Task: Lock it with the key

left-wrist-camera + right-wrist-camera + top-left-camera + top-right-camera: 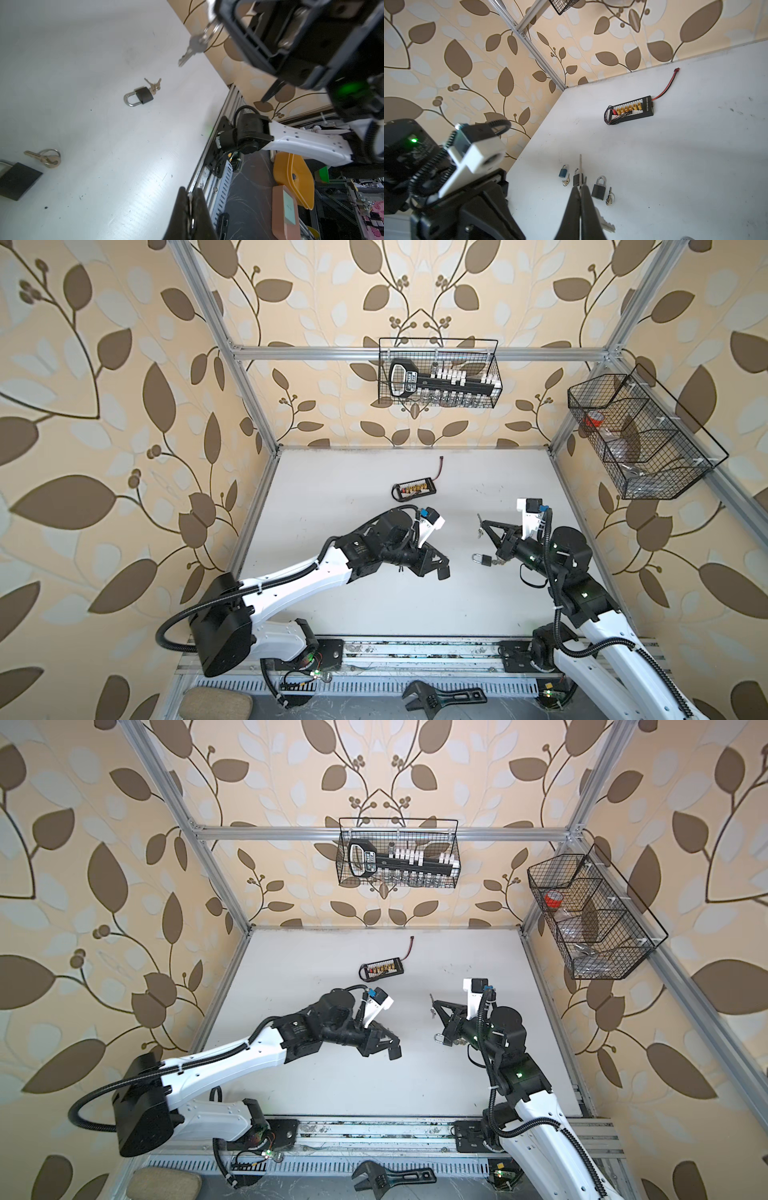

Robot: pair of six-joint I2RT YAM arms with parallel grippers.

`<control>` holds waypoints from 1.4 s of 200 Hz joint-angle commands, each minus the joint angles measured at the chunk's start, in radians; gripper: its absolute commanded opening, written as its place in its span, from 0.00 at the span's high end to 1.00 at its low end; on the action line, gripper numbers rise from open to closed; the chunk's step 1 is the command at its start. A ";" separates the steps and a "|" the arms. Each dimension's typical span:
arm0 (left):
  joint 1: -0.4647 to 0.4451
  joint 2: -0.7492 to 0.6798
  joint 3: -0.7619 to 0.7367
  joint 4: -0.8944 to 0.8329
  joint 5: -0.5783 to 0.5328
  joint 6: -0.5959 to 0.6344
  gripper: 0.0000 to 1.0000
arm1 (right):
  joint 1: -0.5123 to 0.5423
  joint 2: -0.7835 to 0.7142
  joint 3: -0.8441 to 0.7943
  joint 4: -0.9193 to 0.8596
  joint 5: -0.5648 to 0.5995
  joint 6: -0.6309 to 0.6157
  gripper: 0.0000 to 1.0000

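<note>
The held padlock (pixel 444 571) hangs clear of the key, so my left gripper should keep going to the open space (pixel 87 136) next to the padlock row and let the padlock go there.
My right gripper (pixel 482 526) (pixel 580 190) hovers above the table, shut on a key (pixel 580 166) whose thin blade sticks out past the fingertips. A second key (pixel 189 52) dangles from its ring. A small black padlock (pixel 482 559) (pixel 141 96) with a silver shackle and a bunch of keys (pixel 154 85) lies on the table just below that gripper. My left gripper (pixel 444 572) (pixel 190 193) is shut, to the left of that padlock. Three more padlocks lie in a row: blue (pixel 563 171), black (pixel 576 178) and a larger black one (pixel 599 189), each with keys beside it.
A black charging board (pixel 415 490) with yellow plugs and a red lead lies towards the back. Wire baskets hang on the back wall (pixel 438 373) and right wall (pixel 640 435). An adjustable wrench (pixel 440 697) lies in front of the arms' rail.
</note>
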 commanded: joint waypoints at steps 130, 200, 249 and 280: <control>0.138 0.463 0.297 -0.029 0.226 0.256 1.00 | -0.014 -0.084 0.020 -0.075 -0.109 -0.097 1.00; 0.195 0.560 0.359 -0.039 0.225 0.271 1.00 | -0.014 -0.086 0.014 -0.093 -0.114 -0.111 1.00; 0.200 0.608 0.386 -0.031 0.194 0.260 1.00 | -0.015 -0.096 0.017 -0.104 -0.117 -0.110 1.00; 0.200 0.637 0.393 -0.005 0.203 0.235 1.00 | -0.015 -0.098 0.020 -0.108 -0.119 -0.112 1.00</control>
